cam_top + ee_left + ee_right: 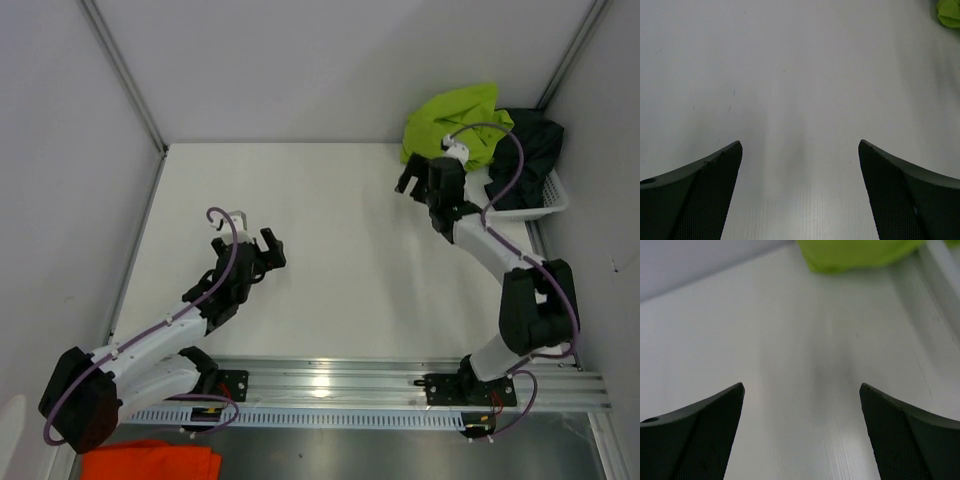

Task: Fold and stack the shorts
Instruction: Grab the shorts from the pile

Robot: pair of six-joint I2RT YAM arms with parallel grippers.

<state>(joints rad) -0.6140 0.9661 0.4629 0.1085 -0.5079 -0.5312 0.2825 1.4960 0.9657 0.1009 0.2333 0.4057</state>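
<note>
The lime green shorts' end (420,132) spills over the basket rim, away from the dark shorts, so my right gripper should go on toward that end (412,143) and close there.
The lime green shorts (455,120) lie bunched in a white basket (552,197) at the table's back right corner, spilling over its left rim. The dark shorts (530,150) lie beside them in the same basket. My right gripper (418,180) is open and empty, hovering just left of the basket; the green fabric (855,252) shows at the top of its wrist view. My left gripper (263,250) is open and empty over bare table at the left; a bit of green shorts (950,12) shows far off in its view.
An orange cloth (150,462) lies off the table at the near left. White walls close the table at left, back and right. A metal rail (400,385) runs along the near edge.
</note>
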